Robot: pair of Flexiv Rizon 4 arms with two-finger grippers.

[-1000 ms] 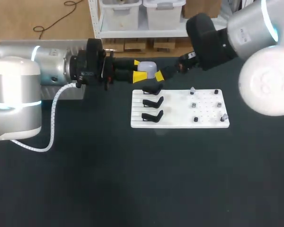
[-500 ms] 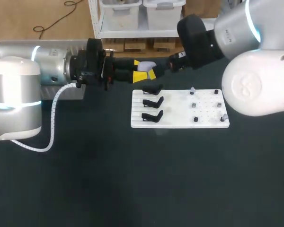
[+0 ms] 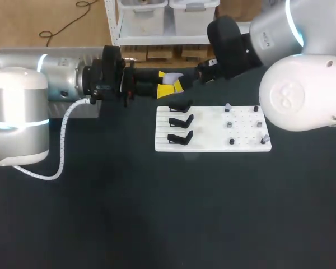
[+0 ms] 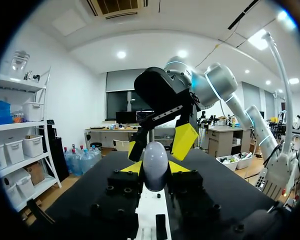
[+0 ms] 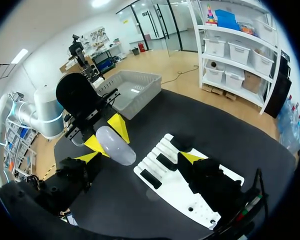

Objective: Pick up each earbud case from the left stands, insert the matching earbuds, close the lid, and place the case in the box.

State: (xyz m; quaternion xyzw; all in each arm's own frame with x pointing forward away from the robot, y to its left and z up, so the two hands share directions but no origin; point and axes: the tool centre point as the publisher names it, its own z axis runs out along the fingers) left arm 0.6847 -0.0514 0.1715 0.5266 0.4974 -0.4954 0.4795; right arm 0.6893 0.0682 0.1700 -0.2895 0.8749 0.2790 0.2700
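The pale head can be seen above a separate black peg [image 3: 263,141], so when I lift, the small grey earbud [image 3: 266,138] will come off and the peg will stay standing.
A pale grey, egg-shaped earbud case [image 3: 173,78] hangs in the air behind the white board, lid closed, with my left gripper [image 3: 167,83] shut on it. In the left wrist view the case [image 4: 155,164] stands upright between the yellow tips of that gripper [image 4: 155,170]. My right gripper [image 4: 160,146] faces it from the other side, open, one yellow finger on each side of the case's top without touching. From the right wrist, the case [image 5: 115,146] lies just ahead of my open right gripper [image 5: 139,158], nearer one finger.
The white board [image 3: 213,143] holds three bare black stands [image 3: 180,120] on its left half. Several short pegs stand on its right half. A grey bin [image 5: 130,90] stands at the table's far left, behind my left arm.
My right arm has moved left, bringing its open gripper up to the case. The left arm and the case have stayed still.
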